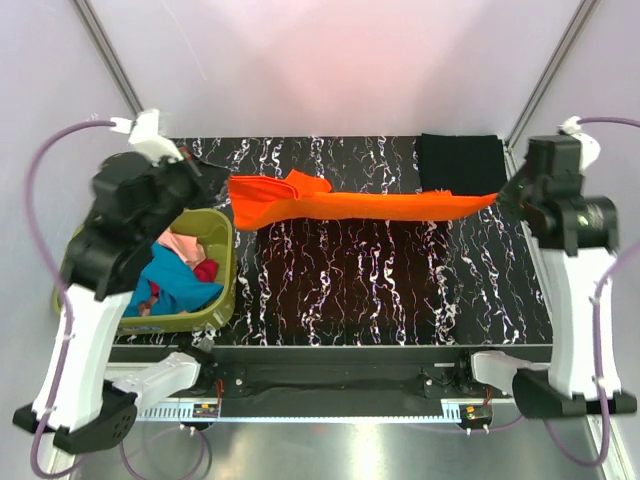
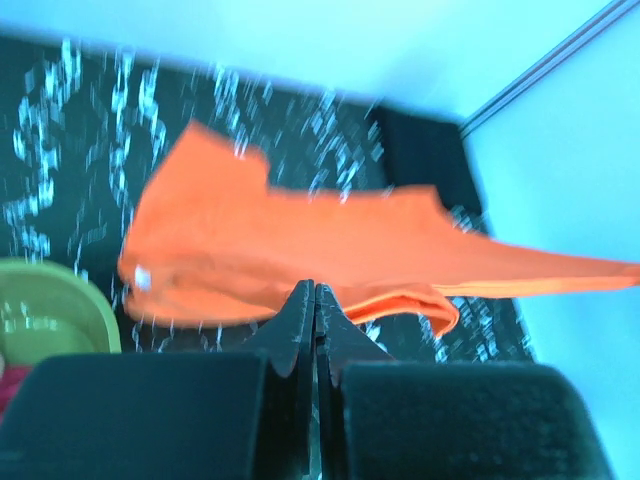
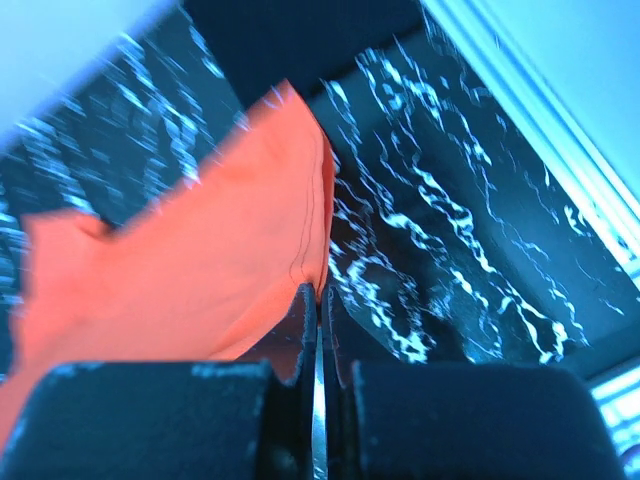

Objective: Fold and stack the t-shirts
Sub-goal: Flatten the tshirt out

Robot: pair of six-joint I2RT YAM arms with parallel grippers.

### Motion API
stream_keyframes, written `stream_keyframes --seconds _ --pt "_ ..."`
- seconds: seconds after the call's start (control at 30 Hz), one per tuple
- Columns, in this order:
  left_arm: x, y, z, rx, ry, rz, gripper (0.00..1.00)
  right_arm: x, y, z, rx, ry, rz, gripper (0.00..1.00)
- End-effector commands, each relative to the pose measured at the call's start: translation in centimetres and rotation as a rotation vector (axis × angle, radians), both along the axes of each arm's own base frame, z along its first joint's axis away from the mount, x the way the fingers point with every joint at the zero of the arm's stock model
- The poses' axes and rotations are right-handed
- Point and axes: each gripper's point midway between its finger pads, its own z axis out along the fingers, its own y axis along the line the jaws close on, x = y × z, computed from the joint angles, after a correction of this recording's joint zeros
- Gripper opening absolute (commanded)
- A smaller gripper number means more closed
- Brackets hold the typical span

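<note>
The orange t-shirt's end by the robot's left gripper is folded over on itself, so the robot should lift the held corners and shake the shirt open before it folds the shirt.
A bright orange t-shirt hangs stretched in a long band over the back half of the table, held at both ends. My left gripper is shut on its left end, the jaws pinching the cloth's edge. At the other end my right gripper is shut on a hemmed corner. A black t-shirt lies folded flat at the back right corner. More t-shirts sit in the basket: teal, pink and red.
The olive-green plastic basket stands at the table's left edge, under my left arm. The black marbled tabletop lies below the hanging shirt. Metal frame posts rise at the back corners.
</note>
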Motion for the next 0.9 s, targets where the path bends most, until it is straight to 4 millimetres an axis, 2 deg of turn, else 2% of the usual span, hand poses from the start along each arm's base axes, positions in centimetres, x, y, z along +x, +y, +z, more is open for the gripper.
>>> stream_keyframes --seconds 0.0,0.07,0.1,0.13,0.17,0.33,0.37,0.4,0.43,0.5,0.53,0.6,0.63,0.7,0.73,0.8,0.83,0.87 --pt "-3.8 1.0 6.9 -0.028 -0.229 -0.051 0.00 -5.2 -1.2 5.7 0.019 -0.208 -0.069 0.00" --pt "-6.3 1.9 10.0 -0.030 -0.341 -0.063 0.00 -7.2 -1.1 7.4 0.032 -0.271 -0.062 0.00" --pt "-7.2 2.1 10.9 -0.032 -0.376 -0.074 0.00 -8.8 -1.2 7.8 0.036 -0.289 -0.061 0.00" --pt "-8.0 2.4 11.7 -0.037 -0.403 -0.076 0.00 -9.6 -1.1 8.3 0.039 -0.301 -0.051 0.00" --pt "-9.3 2.9 13.3 -0.046 -0.454 -0.076 0.00 -10.7 -1.0 9.6 0.041 -0.343 -0.038 0.00" --pt "-14.8 3.0 18.6 -0.103 -0.623 -0.177 0.00 -16.3 -1.0 13.8 0.045 -0.490 -0.004 0.00" --pt "-15.0 2.7 19.2 -0.112 -0.632 -0.197 0.00 -16.9 -0.8 14.1 0.049 -0.499 0.008 0.00" --pt "-16.4 2.8 20.5 -0.125 -0.675 -0.224 0.00 -17.1 -0.8 13.9 0.049 -0.474 0.013 0.00" --pt "-16.6 2.6 20.9 -0.130 -0.683 -0.236 0.00 -17.8 -0.6 14.8 0.061 -0.509 0.019 0.00" --pt "-16.1 2.0 21.2 -0.138 -0.679 -0.257 0.00 -17.4 0.0 14.8 0.086 -0.504 0.045 0.00" --pt "-15.7 1.7 21.3 -0.139 -0.685 -0.264 0.00 -16.5 0.3 14.2 0.093 -0.474 0.052 0.00" --pt "-12.9 0.5 19.5 -0.121 -0.626 -0.273 0.00 -15.4 0.4 13.9 0.094 -0.478 0.054 0.00" --pt "-12.0 0.0 19.4 -0.120 -0.625 -0.280 0.00 -13.9 0.4 11.9 0.088 -0.413 0.046 0.00" --pt "-9.2 -1.5 17.7 -0.100 -0.572 -0.301 0.00 -12.5 -0.2 11.1 0.067 -0.411 0.015 0.00" --pt "-7.4 -2.2 16.4 -0.092 -0.538 -0.302 0.00 -11.1 -0.2 9.0 0.061 -0.348 0.007 0.00" --pt "-4.6 -3.6 14.3 -0.075 -0.481 -0.321 0.00 -9.2 -0.2 8.0 0.060 -0.335 0.001 0.00" --pt "-2.2 -4.5 12.6 -0.059 -0.431 -0.321 0.00 -8.2 -0.5 6.3 0.046 -0.284 -0.021 0.00" --pt "-1.1 -4.9 11.7 -0.048 -0.403 -0.321 0.00 -7.1 -0.5 5.3 0.038 -0.247 -0.022 0.00"
